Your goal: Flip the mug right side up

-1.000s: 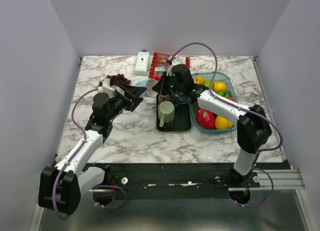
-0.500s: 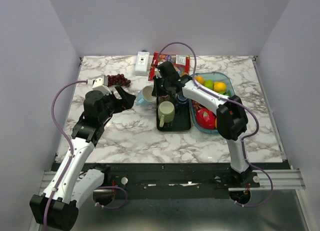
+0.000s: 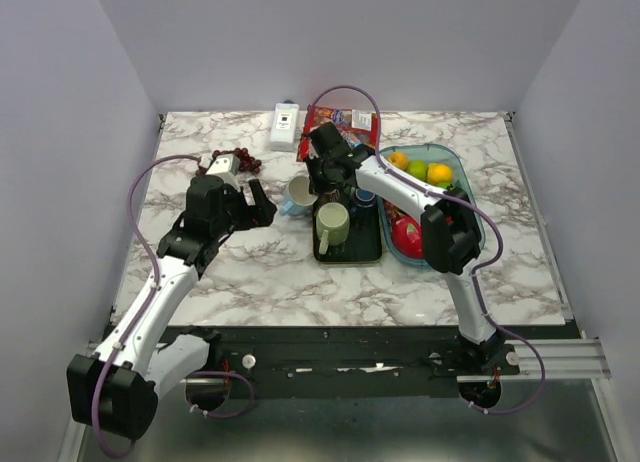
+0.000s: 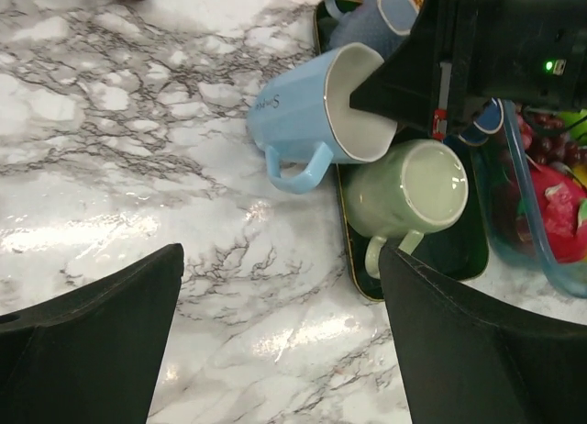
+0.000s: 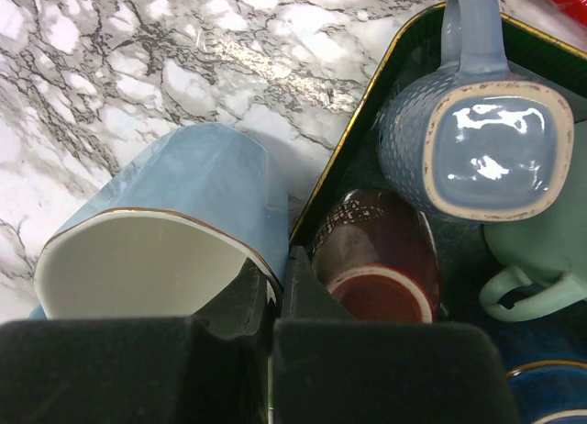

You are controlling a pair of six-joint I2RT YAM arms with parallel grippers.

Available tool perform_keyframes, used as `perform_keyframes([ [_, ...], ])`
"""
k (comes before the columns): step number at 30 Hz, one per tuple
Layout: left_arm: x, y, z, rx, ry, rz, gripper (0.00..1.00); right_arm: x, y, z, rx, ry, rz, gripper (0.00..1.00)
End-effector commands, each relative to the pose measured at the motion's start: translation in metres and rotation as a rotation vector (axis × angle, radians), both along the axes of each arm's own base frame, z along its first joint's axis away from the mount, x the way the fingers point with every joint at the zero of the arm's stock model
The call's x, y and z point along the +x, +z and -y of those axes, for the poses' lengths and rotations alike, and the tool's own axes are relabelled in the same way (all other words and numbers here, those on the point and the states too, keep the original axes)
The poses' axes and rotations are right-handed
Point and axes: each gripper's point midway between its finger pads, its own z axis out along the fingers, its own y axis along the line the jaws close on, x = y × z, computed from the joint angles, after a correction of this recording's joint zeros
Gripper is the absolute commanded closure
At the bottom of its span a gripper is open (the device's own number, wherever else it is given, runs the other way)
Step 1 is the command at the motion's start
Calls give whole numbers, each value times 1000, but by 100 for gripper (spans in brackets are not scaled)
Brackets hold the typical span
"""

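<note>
Next, my right gripper stands up the light blue mug leaning close to the tray's edge [image 4: 342,201] before my left gripper pulls it clear by its handle [image 4: 310,172].
The light blue mug [image 3: 297,194] [image 4: 307,121] [image 5: 174,231] leans tilted on the marble just left of the black tray [image 3: 366,251], its white mouth facing up and toward the tray and its handle toward the near side. My right gripper [image 3: 314,185] [image 5: 280,277] is shut on the mug's rim, one finger inside and one outside. My left gripper [image 3: 262,204] [image 4: 282,254] stands open over bare marble, a little left of and nearer than the mug, with nothing between its fingers.
The tray carries a green mug [image 3: 332,223] [image 4: 413,190], an upside-down blue dotted mug [image 5: 477,139] and an upside-down brown mug [image 5: 381,259]. A teal fruit bin [image 3: 456,158] sits to the right. Grapes [image 3: 240,160], a white box [image 3: 285,124] and a red packet [image 3: 330,117] lie behind.
My right gripper has brought the blue mug slightly nearer and lower beside the tray, its mouth turning upward. The left arm pulled back, then edged toward the mug again.
</note>
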Motion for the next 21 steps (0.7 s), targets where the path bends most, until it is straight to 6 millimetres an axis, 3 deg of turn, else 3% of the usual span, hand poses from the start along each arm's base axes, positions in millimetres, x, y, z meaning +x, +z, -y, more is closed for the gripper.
perform_keyframes([
  [1,4,2,34,32,-153,39,5,12,27,-10,10,28,71,99],
  [5,7,-17,57,138,-219,-4,5,14,28,-10,-14,52,76,92],
  [7,12,-14,65,185,-236,11,5,15,22,-9,-33,62,66,86],
  [13,40,-22,56,318,-186,6,5,14,23,-12,-31,87,60,79],
  [17,48,-34,52,401,-199,-7,5,13,19,-12,-41,100,53,79],
  [21,51,-53,61,410,-248,-38,10,14,15,-12,-43,105,51,77],
])
